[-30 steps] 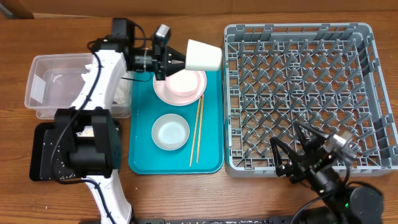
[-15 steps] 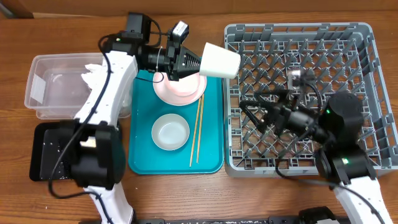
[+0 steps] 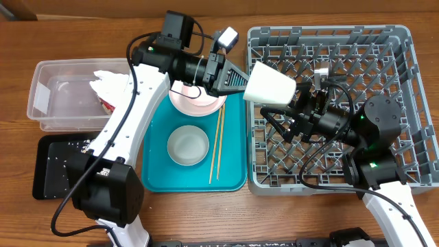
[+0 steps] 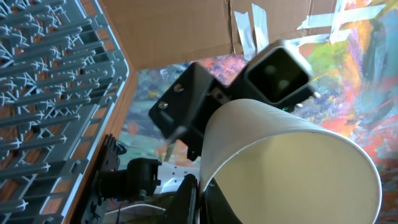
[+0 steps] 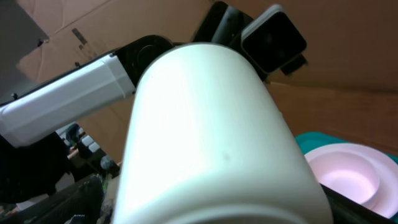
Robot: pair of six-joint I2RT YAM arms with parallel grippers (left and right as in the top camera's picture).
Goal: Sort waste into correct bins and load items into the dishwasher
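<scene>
My right gripper should close on the cup's base (image 3: pixel 289 89) and my left gripper should open before I put the cup in the rack, because my left gripper is pinching the small white cup's rim (image 3: pixel 250 82).
The small white cup (image 3: pixel 269 84) hangs on its side over the left edge of the grey dish rack (image 3: pixel 384 41). My left gripper (image 3: pixel 236 79) is shut on its rim; in the left wrist view the fingers (image 4: pixel 200 199) pinch the cup wall (image 4: pixel 292 168). My right gripper (image 3: pixel 282 110) stands open, its jaws on either side of the cup's body (image 5: pixel 211 137). The pink plate (image 3: pixel 184 103) carries a pink bowl (image 5: pixel 342 177). A second bowl (image 3: pixel 188 145) and the chopsticks (image 3: pixel 217 144) lie on the teal tray (image 3: pixel 230 175).
The clear tub (image 3: pixel 62 75) at the left holds the white napkin (image 3: pixel 110 81) and the red-and-white wrapper (image 3: pixel 104 104). The black tray (image 3: pixel 55 171) in front of it carries scattered rice grains. Upright pegs fill the rack floor (image 4: pixel 50 81).
My left arm carried the cup right, from above the plate to the rack's left edge. My right arm rose from the rack's front edge and closed in on the cup, staying open.
</scene>
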